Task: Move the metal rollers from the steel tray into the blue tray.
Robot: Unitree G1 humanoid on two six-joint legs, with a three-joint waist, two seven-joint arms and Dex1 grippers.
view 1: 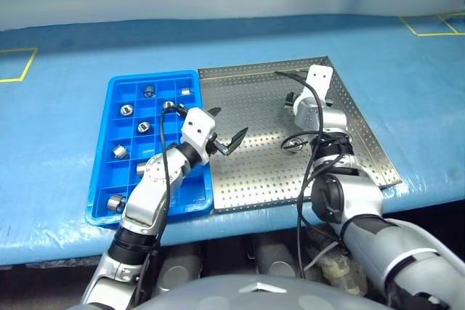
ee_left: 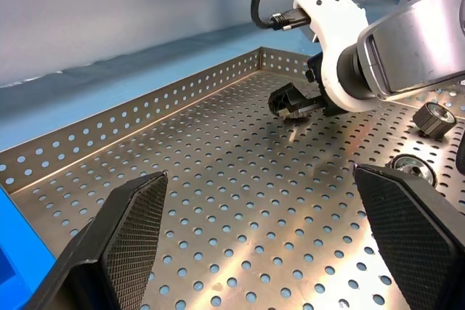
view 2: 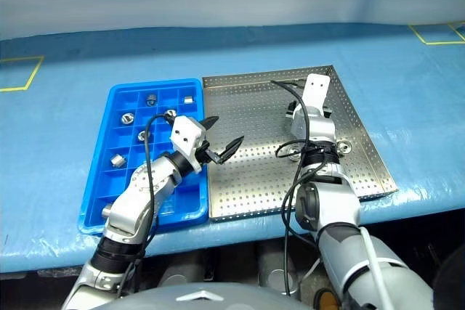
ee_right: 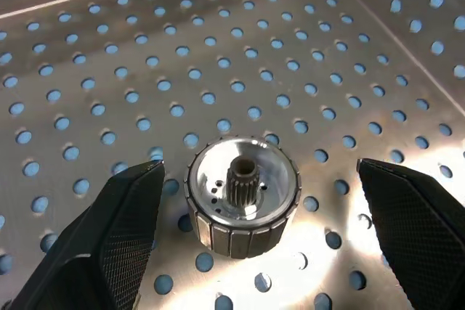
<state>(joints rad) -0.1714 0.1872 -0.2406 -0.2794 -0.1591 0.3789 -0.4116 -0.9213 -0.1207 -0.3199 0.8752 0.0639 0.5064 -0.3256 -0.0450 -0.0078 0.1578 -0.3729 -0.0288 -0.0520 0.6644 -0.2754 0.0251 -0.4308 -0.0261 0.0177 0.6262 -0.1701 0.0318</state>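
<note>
Next, the left gripper backs away while the right gripper brings the roller (ee_right: 242,197) below it to the blue tray's near compartments (view 1: 190,186), because the robot's left arm is covering them.
The steel tray (view 1: 254,99) lies on the right of the table with the blue tray (view 2: 125,99) against its left side. In the right wrist view my right gripper (ee_right: 259,167) stands open low over the steel tray, and one of the metal rollers (ee_right: 241,197) sits on the perforated floor between its fingers, untouched. Two more rollers (ee_left: 434,117) (ee_left: 413,168) lie nearer me beside that wrist. Several rollers (view 1: 119,152) sit in the blue tray's compartments. My left gripper (view 1: 229,123) hangs open and empty over the steel tray's left part.
Both trays rest on a blue cloth-covered table whose front edge runs just below them. Yellow tape squares (view 1: 14,63) (view 1: 436,23) mark the cloth at the far left and far right. The steel tray's low rim (ee_left: 145,117) borders the work area.
</note>
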